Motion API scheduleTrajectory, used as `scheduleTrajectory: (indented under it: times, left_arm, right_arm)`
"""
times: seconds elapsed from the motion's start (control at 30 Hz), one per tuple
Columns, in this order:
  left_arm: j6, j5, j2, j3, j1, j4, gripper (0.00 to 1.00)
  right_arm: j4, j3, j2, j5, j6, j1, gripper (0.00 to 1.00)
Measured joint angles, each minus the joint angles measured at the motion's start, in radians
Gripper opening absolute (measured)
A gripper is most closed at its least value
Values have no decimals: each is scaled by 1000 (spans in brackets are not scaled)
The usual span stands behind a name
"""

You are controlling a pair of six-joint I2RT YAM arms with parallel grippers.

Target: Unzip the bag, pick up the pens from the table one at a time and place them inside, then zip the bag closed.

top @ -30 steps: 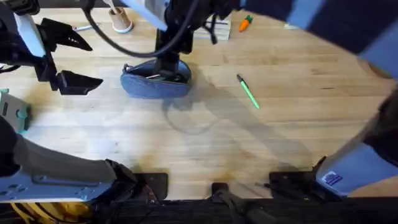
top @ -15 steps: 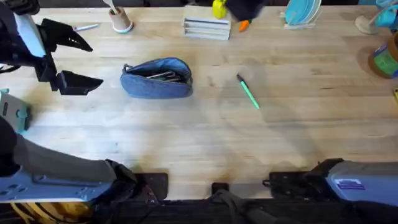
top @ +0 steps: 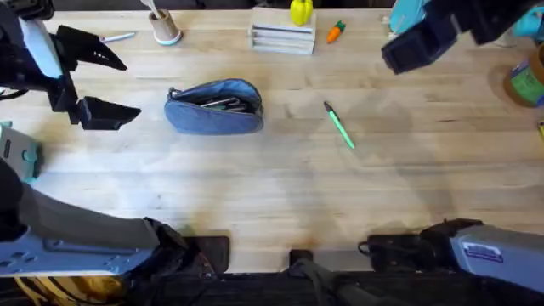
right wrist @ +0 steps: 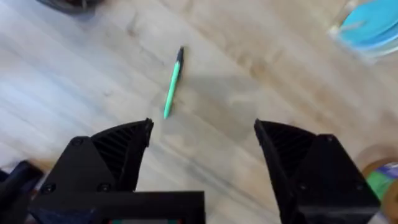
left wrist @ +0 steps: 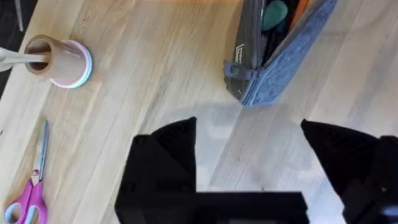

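The green pen (top: pixel 340 126) is shorter than the bag's gaping opening (top: pixel 225 102), so the green pen will lie all the way inside with the others when I place it.
The grey-blue bag (top: pixel 214 106) lies on the table (top: pixel 255 187) at centre left, its zip open and dark pens showing inside. Its near end (left wrist: pixel 273 59) gapes in the left wrist view. One green pen (top: pixel 339 125) with a dark tip lies alone on the wood to the right of the bag, also seen as the green pen (right wrist: pixel 172 84) ahead of the right fingers. My left gripper (top: pixel 119 82) hovers open to the left of the bag, nothing between its fingers (left wrist: pixel 165 155). My right gripper (top: pixel 412 47) hangs open high at the back right, beyond the pen, empty.
Along the back edge stand a cup with a wooden stick (top: pixel 164 27), a white stack (top: pixel 282 37), an orange carrot toy (top: pixel 337 31) and a blue plate (right wrist: pixel 370 25). Pink-handled scissors (left wrist: pixel 31 196) lie near the cup. A teal object (top: pixel 21 153) sits at the left edge.
The right arm has lifted away from over the bag and swung to the back right. Bag, green pen and left gripper have stayed put.
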Motion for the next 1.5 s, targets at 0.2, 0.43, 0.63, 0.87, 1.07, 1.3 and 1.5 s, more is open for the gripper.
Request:
scheduleTrajectory:
  times: [0.2,0.43,0.63,0.87,1.07,1.3,1.5]
  left_arm:
    - [0,0,0,0,0,0,993]
    - [0,0,0,0,0,-8,993]
    - [0,0,0,0,0,-7,993]
    - [0,0,0,0,0,-8,992]
    - [0,0,0,0,0,-7,993]
    - [0,0,0,0,0,-8,993]
    - [0,0,0,0,0,-8,993]
  right_arm:
    - [77,-235,8,-103,32,-94,992]
    - [324,-556,9,-167,127,-81,993]
    - [618,-753,12,-159,245,-27,993]
    - [741,-825,38,13,349,92,993]
    - [743,-830,93,74,370,142,992]
    - [745,-830,149,93,373,147,993]
    - [743,-819,188,86,382,147,993]
